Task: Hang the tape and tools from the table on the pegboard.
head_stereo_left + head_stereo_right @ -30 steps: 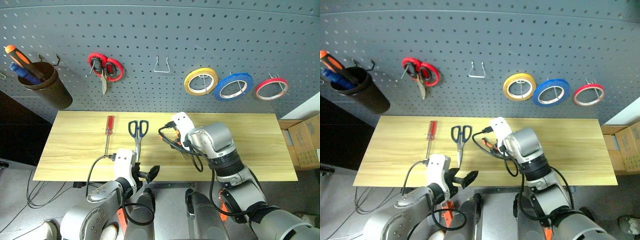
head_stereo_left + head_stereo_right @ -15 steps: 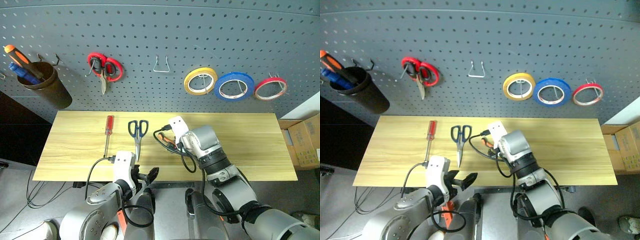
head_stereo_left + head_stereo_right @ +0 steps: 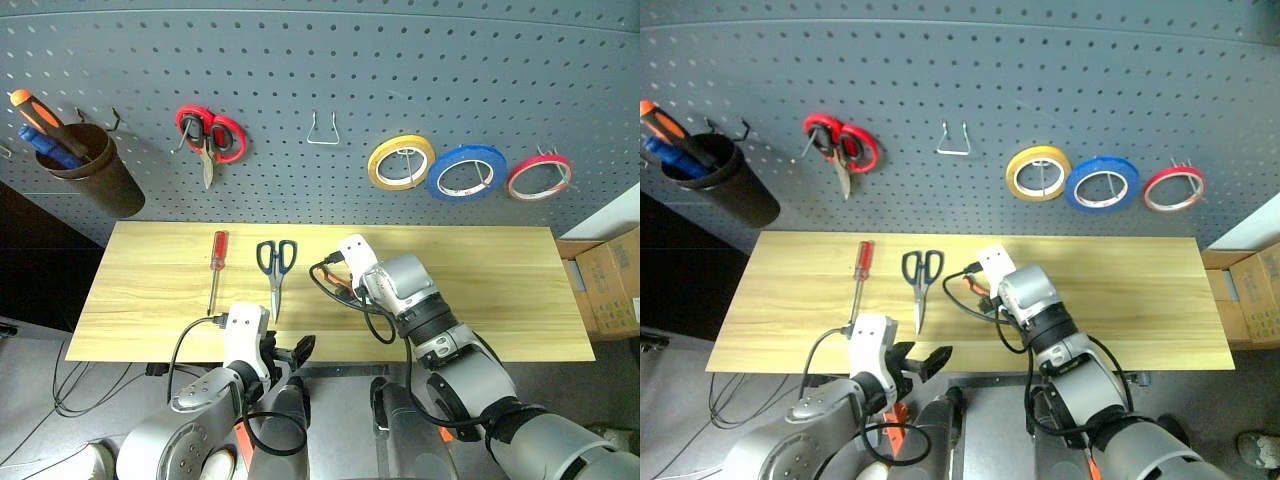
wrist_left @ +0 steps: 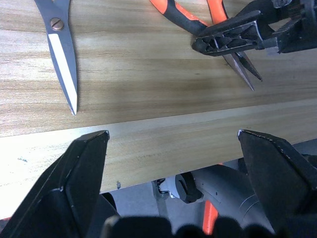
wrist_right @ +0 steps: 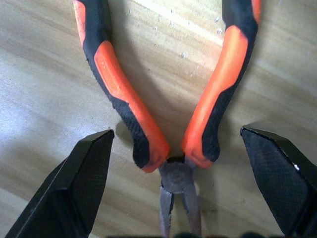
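I expect the pliers (image 5: 177, 176)' orange handles (image 5: 215, 94) to catch when I lower the pliers jaws-first into the metal hook, because the handles spread wide behind the pliers' slim jaws.
The orange-and-black pliers (image 5: 148, 124) lie flat on the pale wood table (image 3: 480, 290), near its middle. My right gripper (image 5: 176, 133) is down over them and open, one finger on each side of the hinge. My left gripper (image 4: 172, 135) hovers open and empty at the table's near edge. Left of the pliers lie the dark-handled scissors (image 3: 276, 262) and the red-handled screwdriver (image 3: 216, 255). The blue tape (image 3: 466, 172) hangs on the grey pegboard (image 3: 400, 80).
On the pegboard hang red-handled scissors (image 3: 210, 135), a yellow tape ring (image 3: 401, 161), a red tape ring (image 3: 540, 176), a bare metal hook (image 3: 322, 130), and a brown cup (image 3: 95, 175) holding a screwdriver. Cardboard boxes (image 3: 605, 285) stand off the table's right end.
My right arm has moved left and lowered its gripper closer over the pliers. The left arm has kept still.
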Motion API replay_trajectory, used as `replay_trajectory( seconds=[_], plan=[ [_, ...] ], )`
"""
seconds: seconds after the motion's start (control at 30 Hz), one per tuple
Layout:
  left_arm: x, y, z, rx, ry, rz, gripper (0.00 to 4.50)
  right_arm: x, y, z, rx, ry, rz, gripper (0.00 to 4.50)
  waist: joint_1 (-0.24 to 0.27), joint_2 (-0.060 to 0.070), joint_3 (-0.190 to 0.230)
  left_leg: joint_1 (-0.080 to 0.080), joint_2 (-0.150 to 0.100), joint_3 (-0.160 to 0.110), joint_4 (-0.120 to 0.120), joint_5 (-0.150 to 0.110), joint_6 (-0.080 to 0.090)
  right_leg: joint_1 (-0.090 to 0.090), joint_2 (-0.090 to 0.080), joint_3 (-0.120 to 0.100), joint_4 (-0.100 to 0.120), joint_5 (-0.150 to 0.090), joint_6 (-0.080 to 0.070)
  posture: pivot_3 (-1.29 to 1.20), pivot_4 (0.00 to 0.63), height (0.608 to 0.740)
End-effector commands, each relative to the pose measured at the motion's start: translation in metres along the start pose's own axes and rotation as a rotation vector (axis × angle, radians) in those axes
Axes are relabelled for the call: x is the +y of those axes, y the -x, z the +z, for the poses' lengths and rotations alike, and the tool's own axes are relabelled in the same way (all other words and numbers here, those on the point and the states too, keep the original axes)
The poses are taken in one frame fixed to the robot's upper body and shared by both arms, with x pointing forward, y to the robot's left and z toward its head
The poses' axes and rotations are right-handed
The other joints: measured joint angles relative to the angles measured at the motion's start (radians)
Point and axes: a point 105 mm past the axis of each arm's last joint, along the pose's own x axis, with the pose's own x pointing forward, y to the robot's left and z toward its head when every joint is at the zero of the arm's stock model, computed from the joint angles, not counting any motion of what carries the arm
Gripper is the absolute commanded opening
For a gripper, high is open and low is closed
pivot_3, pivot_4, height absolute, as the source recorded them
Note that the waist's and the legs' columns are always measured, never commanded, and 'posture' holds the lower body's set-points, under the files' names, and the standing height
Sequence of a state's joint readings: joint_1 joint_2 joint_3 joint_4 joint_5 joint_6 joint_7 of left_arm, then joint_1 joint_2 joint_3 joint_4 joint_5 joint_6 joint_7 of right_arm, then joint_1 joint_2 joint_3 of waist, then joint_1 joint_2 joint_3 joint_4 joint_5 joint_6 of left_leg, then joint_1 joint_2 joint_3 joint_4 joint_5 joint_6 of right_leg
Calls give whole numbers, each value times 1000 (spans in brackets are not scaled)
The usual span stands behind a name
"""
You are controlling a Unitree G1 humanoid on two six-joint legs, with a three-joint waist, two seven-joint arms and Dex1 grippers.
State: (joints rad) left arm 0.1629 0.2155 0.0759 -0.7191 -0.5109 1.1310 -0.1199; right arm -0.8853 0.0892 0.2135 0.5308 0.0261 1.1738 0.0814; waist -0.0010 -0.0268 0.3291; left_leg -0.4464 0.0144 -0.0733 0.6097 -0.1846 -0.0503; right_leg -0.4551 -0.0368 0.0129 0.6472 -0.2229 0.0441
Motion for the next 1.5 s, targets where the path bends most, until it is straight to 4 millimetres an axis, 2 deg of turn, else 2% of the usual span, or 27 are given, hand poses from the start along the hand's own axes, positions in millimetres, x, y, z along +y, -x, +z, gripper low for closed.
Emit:
replay_trajectory(
  seconds=[0.03, 0.13, 0.2, 0.33, 0.47, 0.57, 0.7, 0.77, 0.83, 0.93, 1.03, 1.13, 1.23, 1.37, 1.5],
  plan=[
    [-10, 6, 5, -29, -9, -36, 4500, 3, -3, -4, 16, -2, 23, 3323, 0, 0, 0, 1, 0, 0, 0, 0, 0, 0, 0, 0, 0, 0, 0, 172, 355, 740],
    [-8, 6, 7, -37, -6, -29, 4500, 2, -3, -3, 10, 1, 26, 2238, 0, 0, 0, 1, 0, 0, 0, 0, 0, 1, 0, 0, 1, 0, 0, 172, 354, 740],
    [-8, 6, 7, -39, -5, -30, 4500, 3, -3, -3, 9, -1, 30, 1740, -1, 0, 0, 1, 0, 0, 0, 0, 0, 1, 0, 0, 0, 0, 0, 173, 352, 740],
    [-9, 5, 7, -38, -5, -33, 4500, 3, -2, -3, 9, -2, 35, 1735, -1, 0, 0, 1, 0, 0, 0, 0, 0, 1, 0, 0, 0, 0, 0, 169, 351, 740],
    [-10, 2, 10, -45, -10, -39, 4500, -6, 5, 1, -36, -8, 56, 1735, 1, 0, 0, 1, 0, 0, 0, 0, 0, 1, 0, 0, 0, 0, 0, 164, 340, 740],
    [-16, -2, 17, -63, -24, -84, 4500, -24, 25, 6, -152, 9, 89, 1735, 7, 0, 0, 0, 0, 0, 0, 0, 0, 1, 0, 0, 0, 0, 0, 143, 318, 740],
    [-23, -9, 38, -131, -58, -168, 4500, -40, 59, -14, -242, 43, 150, 1735, 23, -1, -1, -3, -2, -1, 2, 0, -1, 1, -1, -1, -1, 1, 1, 112, 278, 740],
    [-29, -11, 52, -184, -57, -222, 4500, -46, 78, -18, -341, 45, 154, 1735, 23, -2, -3, -3, -2, -1, 2, 1, -1, 1, -1, -1, -2, 1, 2, 98, 256, 740],
    [-37, -10, 67, -239, -70, -279, 4500, -47, 101, -16, -472, 105, 157, 1735, 21, -2, -5, -3, -2, -1, 3, 1, -2, 1, -1, -2, -1, 1, 2, 87, 232, 740],
    [-43, -7, 81, -295, -115, -317, 4500, -36, 124, -12, -616, 138, 181, 1735, 8, -3, -15, -3, -1, -1, 2, 2, -3, 0, -1, -2, 0, 1, 2, 79, 194, 740],
    [-49, 4, 103, -397, -106, -352, 4500, -20, 149, 6, -801, 127, 218, 1735, 0, -3, -40, -2, -1, -1, 2, 4, -8, 0, 0, -2, 0, 2, 1, 79, 168, 740],
    [-47, 11, 119, -458, -102, -361, 4500, -12, 164, 32, -958, 126, 202, 1735, -1, -5, -57, 0, -1, -2, 2, 8, -14, 2, 0, -2, 0, 4, 3, 90, 136, 740],
    [-44, 16, 132, -502, -105, -357, 4500, -8, 175, 57, -1083, 110, 187, 1735, 0, -7, -70, 10, -1, -2, 2, 9, -17, 14, 0, -2, -4, 9, 3, 107, 118, 740],
    [-39, 30, 163, -622, -124, -316, 4500, 2, 198, 116, -1331, 121, 147, 1735, 2, -15, -90, 14, -1, -2, 4, 12, -17, 18, 0, -2, -6, 12, -4, 149, 86, 740],
    [-33, 31, 185, -681, -145, -266, 4500, -2, 204, 151, -1454, 138, 58, 1735, 12, -16, -119, 15, -1, -2, 3, 15, -17, 19, 0, -2, -5, 17, 0, 176, 71, 740]
  ],
)
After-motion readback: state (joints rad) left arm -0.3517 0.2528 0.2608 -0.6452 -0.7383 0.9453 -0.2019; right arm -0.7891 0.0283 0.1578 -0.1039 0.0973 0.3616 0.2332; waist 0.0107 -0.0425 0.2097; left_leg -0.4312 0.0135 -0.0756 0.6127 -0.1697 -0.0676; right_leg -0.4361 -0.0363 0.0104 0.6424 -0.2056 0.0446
